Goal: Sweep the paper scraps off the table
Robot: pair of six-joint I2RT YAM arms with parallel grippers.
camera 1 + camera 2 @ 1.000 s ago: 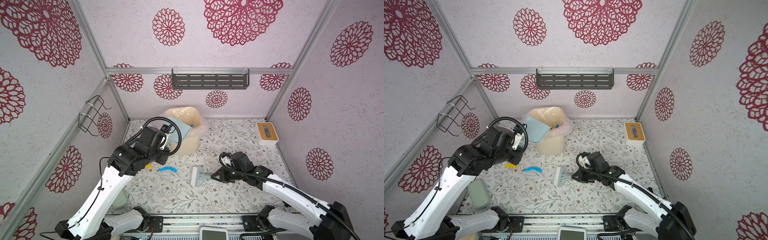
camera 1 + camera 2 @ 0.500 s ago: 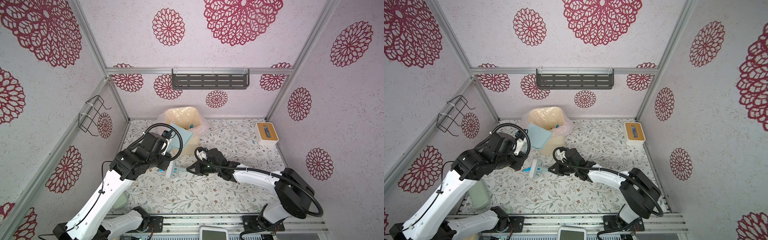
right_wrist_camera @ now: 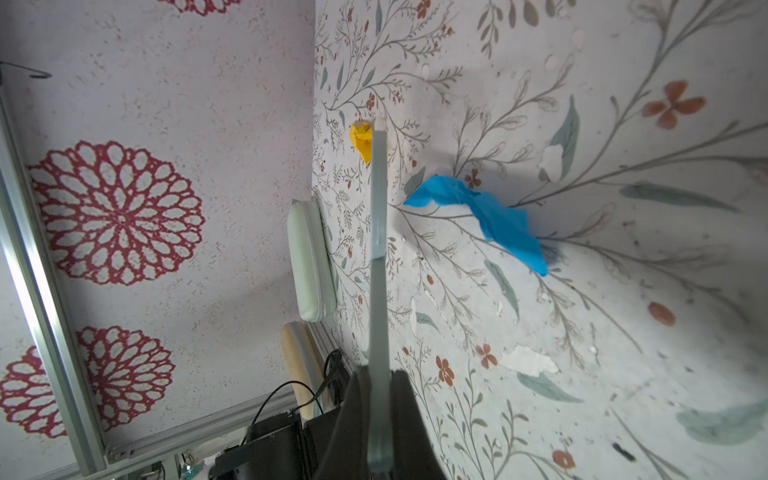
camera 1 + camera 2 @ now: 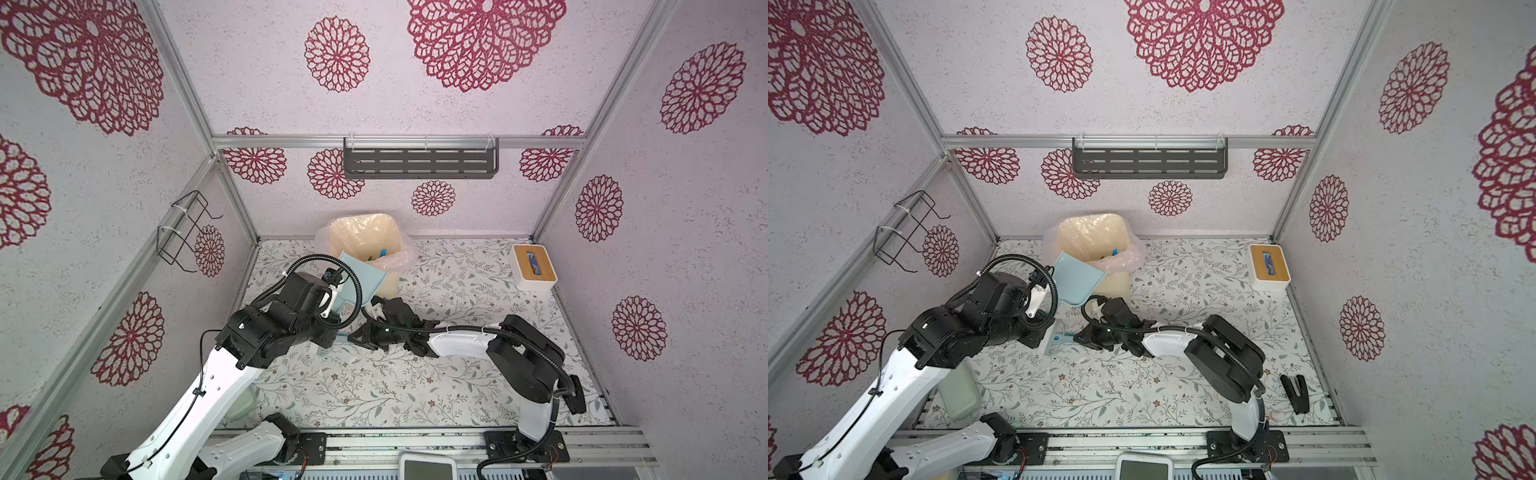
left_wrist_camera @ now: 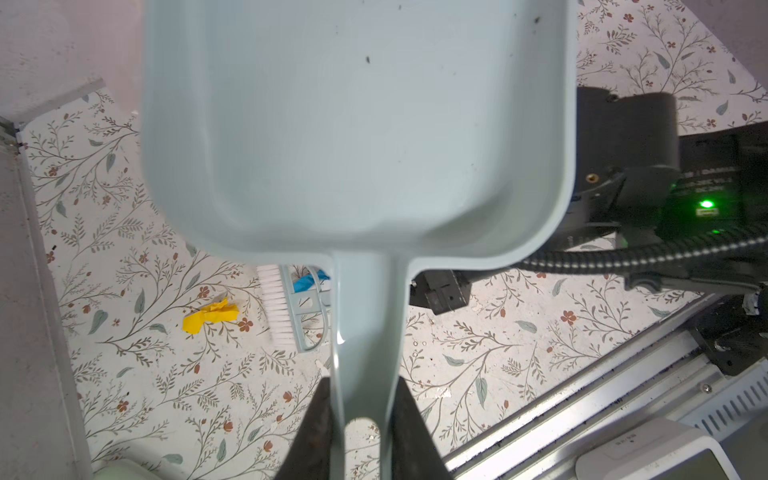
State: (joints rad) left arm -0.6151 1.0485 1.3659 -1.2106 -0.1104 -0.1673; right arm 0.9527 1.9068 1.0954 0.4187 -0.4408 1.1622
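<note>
The blue paper scrap (image 3: 484,212) is on the brush's handle side, so next my right gripper moves the brush back past the scrap and then sweeps the scrap into the dustpan first.
My left gripper (image 5: 364,415) is shut on the handle of the pale blue dustpan (image 5: 357,124), which hangs tilted above the table (image 4: 415,374) just in front of the bin. The pan is bare inside. My right gripper (image 3: 379,399) is shut on the handle of the small brush (image 5: 291,307), reaching across to the left under the pan. A yellow paper scrap (image 5: 211,316) lies just off the white bristles. A blue paper scrap (image 3: 486,216) lies on the brush's other side. In both top views the left arm hides these scraps.
A lined bin (image 4: 365,237) with coloured scraps inside stands at the back, behind the dustpan (image 4: 1075,278). A white tissue box (image 4: 533,266) sits back right, a black stapler (image 4: 1295,392) front right, a pale green case (image 4: 957,390) front left.
My right arm has carried the brush left across the table, up to the scraps. My left arm has brought the dustpan down and forward from the bin rim.
</note>
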